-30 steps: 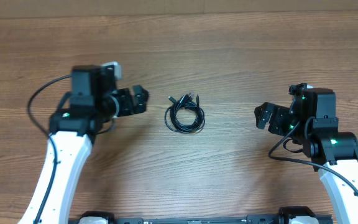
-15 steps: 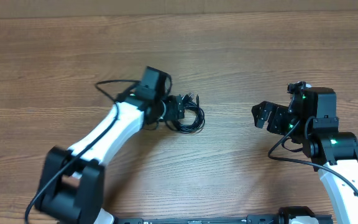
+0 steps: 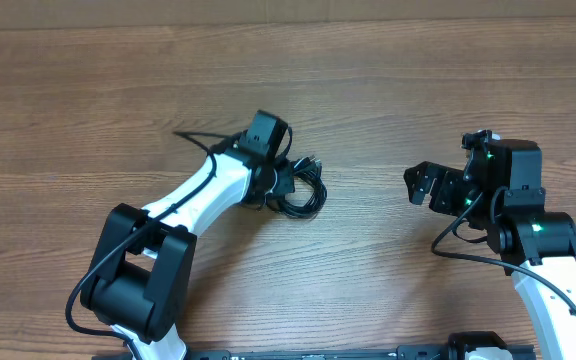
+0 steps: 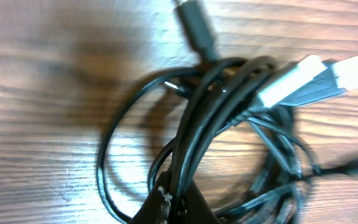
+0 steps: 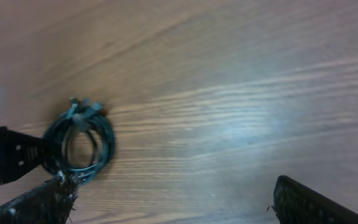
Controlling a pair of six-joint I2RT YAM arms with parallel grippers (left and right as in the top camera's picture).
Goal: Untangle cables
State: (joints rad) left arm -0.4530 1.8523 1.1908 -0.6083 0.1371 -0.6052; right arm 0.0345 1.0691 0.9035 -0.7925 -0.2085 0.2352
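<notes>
Next, I grab strands at the bundle's free side [image 3: 320, 190] with my right gripper and pull them loose, because my left gripper is pinching several strands of the coiled bundle [image 4: 194, 140] together.
The cables [image 3: 306, 193] lie as a small coiled black bundle on the wooden table [image 3: 388, 90], with plug ends [image 3: 310, 160] sticking out at the top. My left gripper [image 3: 284, 186] is at the bundle's left side, shut on several strands. In the left wrist view the cables [image 4: 216, 106] fill the frame, and the left gripper [image 4: 176, 204] pinches strands at the bottom edge; pale plugs [image 4: 309, 81] show at the upper right. My right gripper [image 3: 420, 185] stands open well to the right, holding nothing. The right wrist view shows the cables [image 5: 82, 140] far to the left of the right gripper [image 5: 169, 193].
The left arm's white link [image 3: 203, 195] stretches diagonally from the front left toward the bundle, with its own thick black wire [image 3: 200, 134] looping above. The right arm's base [image 3: 528, 230] sits at the front edge, right of the middle. Bare wood surrounds the bundle.
The left arm swung right from its resting place to the bundle, and its gripper went from open to shut on the strands. The right arm stayed still.
</notes>
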